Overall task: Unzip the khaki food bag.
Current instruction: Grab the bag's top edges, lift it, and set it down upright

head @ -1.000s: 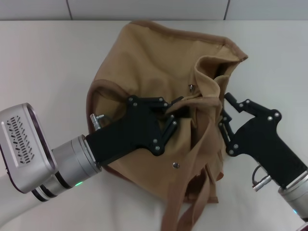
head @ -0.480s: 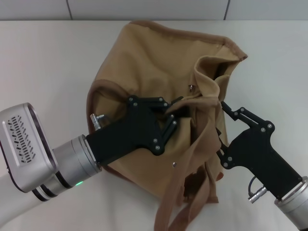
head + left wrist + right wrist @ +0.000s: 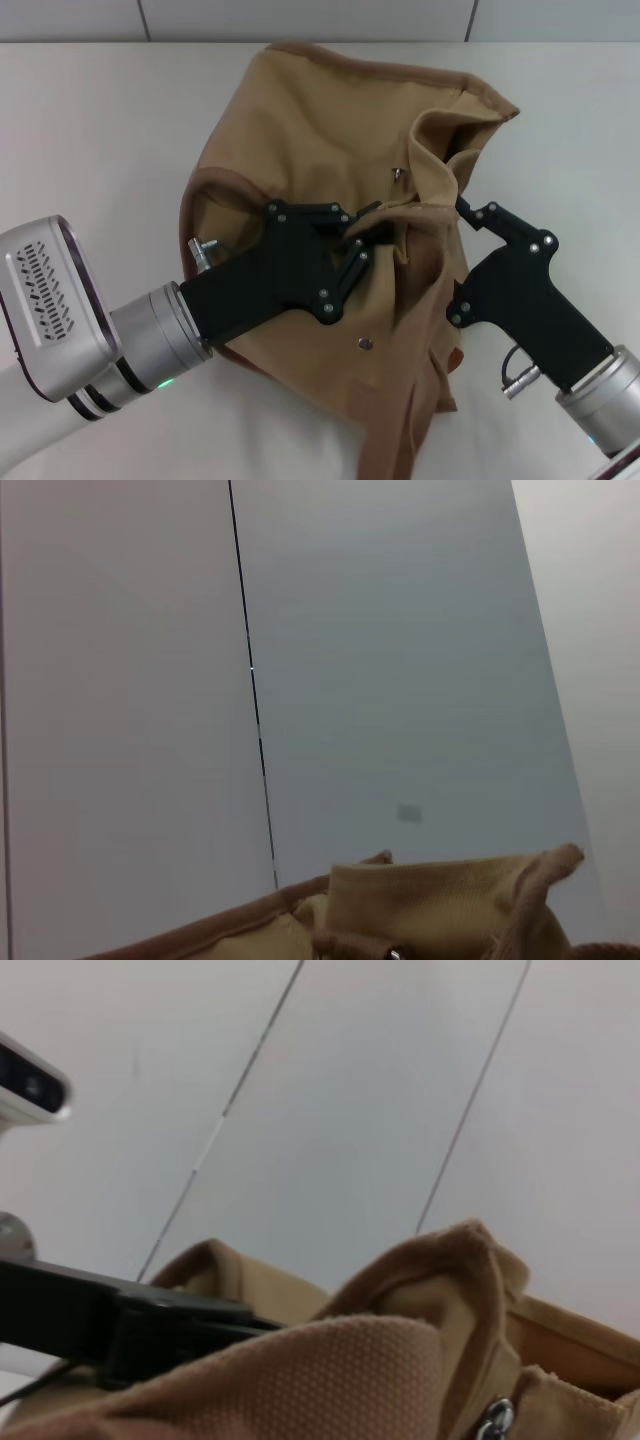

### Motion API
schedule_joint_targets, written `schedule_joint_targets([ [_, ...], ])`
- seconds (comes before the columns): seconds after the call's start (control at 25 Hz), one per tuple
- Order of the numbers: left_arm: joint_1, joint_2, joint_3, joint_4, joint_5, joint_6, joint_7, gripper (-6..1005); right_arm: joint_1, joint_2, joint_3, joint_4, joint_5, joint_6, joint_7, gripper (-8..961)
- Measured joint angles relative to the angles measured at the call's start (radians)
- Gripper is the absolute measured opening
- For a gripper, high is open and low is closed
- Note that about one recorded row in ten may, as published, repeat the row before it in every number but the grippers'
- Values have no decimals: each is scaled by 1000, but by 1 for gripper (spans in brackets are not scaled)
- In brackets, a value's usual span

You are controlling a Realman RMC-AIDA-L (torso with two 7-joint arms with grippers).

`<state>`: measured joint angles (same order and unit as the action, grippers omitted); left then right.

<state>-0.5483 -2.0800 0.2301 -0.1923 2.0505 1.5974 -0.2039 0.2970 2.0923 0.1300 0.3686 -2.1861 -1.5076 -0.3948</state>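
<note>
The bag's opening is folded crooked above my right gripper, so my left gripper should swing the bag round before my right gripper takes the bag's top corner.
The khaki food bag lies slumped on the white table, tan canvas with darker brown trim. A small silver metal piece shows near its crumpled top, and a snap sits on its front. My left gripper is shut on a fold of the bag's fabric near the middle. My right gripper is open and pushed against the bag's right side, with its lower finger hidden behind fabric. The bag's edge also shows in the left wrist view and in the right wrist view. The zipper teeth are hidden.
The white table extends to the left and right of the bag. A grey tiled wall runs along the back edge. A strap hangs toward the front edge. The left gripper's black finger shows in the right wrist view.
My right gripper has moved left and slightly forward into the bag's right side, pushing the fabric and strap. The left gripper has held still on the bag.
</note>
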Motion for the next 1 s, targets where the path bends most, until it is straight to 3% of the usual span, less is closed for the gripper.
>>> schedule_joint_targets([
  [0.32, -2, 0, 2, -1, 1, 0, 0, 82, -2, 0, 37, 10, 2, 16, 12, 352],
  [1.0, -3, 0, 1, -6, 2, -14, 0, 86, -3, 0, 46, 9, -3, 15, 18, 246],
])
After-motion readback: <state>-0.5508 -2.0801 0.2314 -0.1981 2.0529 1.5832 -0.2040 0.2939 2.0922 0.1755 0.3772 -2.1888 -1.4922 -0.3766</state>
